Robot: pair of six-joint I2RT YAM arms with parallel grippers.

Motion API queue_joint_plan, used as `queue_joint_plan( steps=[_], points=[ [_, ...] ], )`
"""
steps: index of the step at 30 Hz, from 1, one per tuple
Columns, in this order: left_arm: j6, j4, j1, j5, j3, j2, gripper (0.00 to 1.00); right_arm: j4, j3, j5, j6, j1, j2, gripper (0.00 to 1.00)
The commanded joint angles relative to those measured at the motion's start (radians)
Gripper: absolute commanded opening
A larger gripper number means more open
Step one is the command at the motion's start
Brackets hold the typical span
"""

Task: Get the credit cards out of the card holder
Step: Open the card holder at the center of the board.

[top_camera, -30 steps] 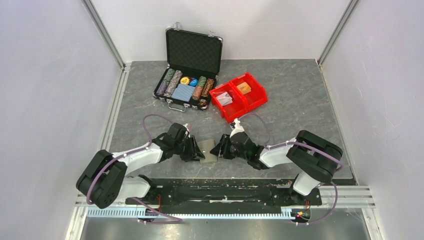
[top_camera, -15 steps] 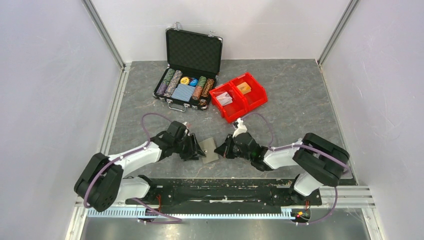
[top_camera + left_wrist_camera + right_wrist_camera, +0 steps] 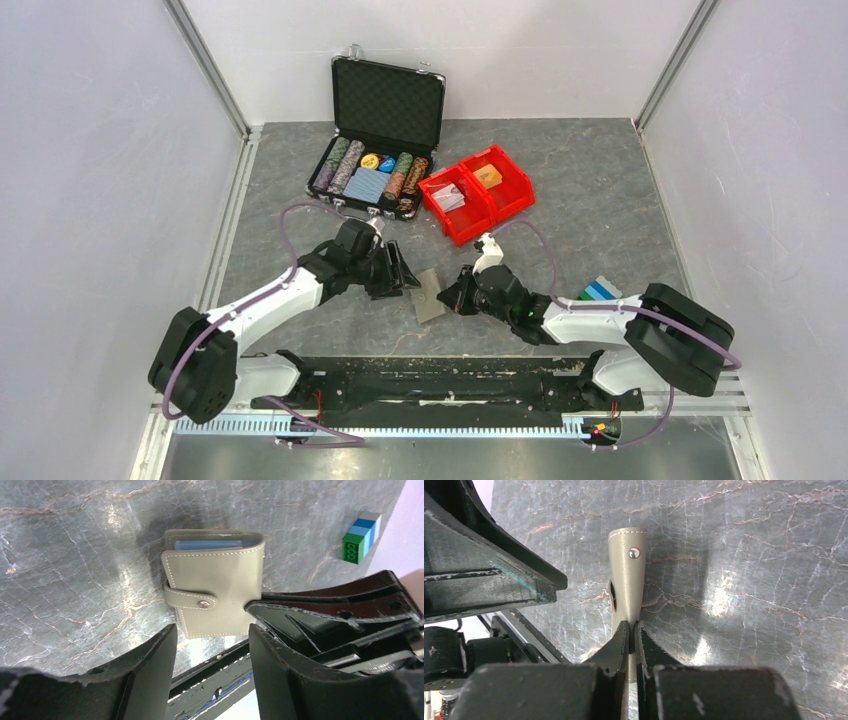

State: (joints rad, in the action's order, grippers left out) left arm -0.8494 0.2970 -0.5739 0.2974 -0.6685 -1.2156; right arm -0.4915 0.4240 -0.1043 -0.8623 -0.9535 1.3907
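Observation:
The snap strap [image 3: 182, 599] is still keeping the card holder closed, so my left gripper should pull the strap's snap end [image 3: 209, 603] open while my right gripper keeps the card holder's opposite edge steady.
The card holder [image 3: 215, 597] is a grey-beige stitched wallet, its snap strap fastened across the front. It sits between the two arms [image 3: 430, 295]. A blue edge of the credit cards [image 3: 210, 544] shows in its open end; the rest of them is hidden inside. My right gripper [image 3: 630, 626] is shut on one edge of the card holder [image 3: 626, 577], seen edge-on there, and reaches it from the right [image 3: 462, 297]. My left gripper [image 3: 212, 630] stands open just short of the holder with nothing between its fingers, on the holder's left side [image 3: 405, 272].
A black poker-chip case [image 3: 375, 165] stands open at the back, with two red bins [image 3: 478, 190] beside it. A green and blue toy block [image 3: 598, 290] lies to the right behind my right arm. The black base rail [image 3: 450, 375] runs along the near edge.
My right gripper has shut on the holder's edge and drawn it slightly right. My left gripper has opened, let go of the holder and moved mostly upward.

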Motion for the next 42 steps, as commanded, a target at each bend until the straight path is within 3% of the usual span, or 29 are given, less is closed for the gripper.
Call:
queue_joint_plan(
  steps=[1, 9, 19, 25, 29, 36, 42],
  points=[
    [-0.003, -0.025, -0.009, 0.029, -0.014, -0.037, 0.61, 0.031, 0.041, -0.073, 0.045, -0.022, -0.038, 0.0],
    [-0.037, -0.152, -0.012, 0.106, 0.044, -0.107, 0.62, 0.041, 0.064, -0.088, 0.069, -0.049, -0.032, 0.0],
    [-0.033, -0.164, -0.018, 0.096, 0.048, -0.194, 0.59, 0.035, 0.071, -0.106, 0.091, -0.065, -0.051, 0.0],
    [-0.03, -0.164, -0.021, 0.089, 0.042, -0.216, 0.44, 0.03, 0.058, -0.105, 0.096, -0.067, -0.062, 0.0],
    [-0.024, -0.139, -0.022, 0.064, 0.045, -0.209, 0.26, 0.026, 0.049, -0.11, 0.099, -0.067, -0.067, 0.0],
    [-0.002, -0.092, -0.021, 0.03, 0.05, -0.194, 0.02, 0.031, 0.025, -0.133, 0.102, -0.065, -0.084, 0.0],
    [0.017, -0.043, -0.022, -0.013, 0.052, -0.152, 0.02, 0.064, 0.01, -0.163, 0.115, -0.056, -0.104, 0.0]
  ],
)
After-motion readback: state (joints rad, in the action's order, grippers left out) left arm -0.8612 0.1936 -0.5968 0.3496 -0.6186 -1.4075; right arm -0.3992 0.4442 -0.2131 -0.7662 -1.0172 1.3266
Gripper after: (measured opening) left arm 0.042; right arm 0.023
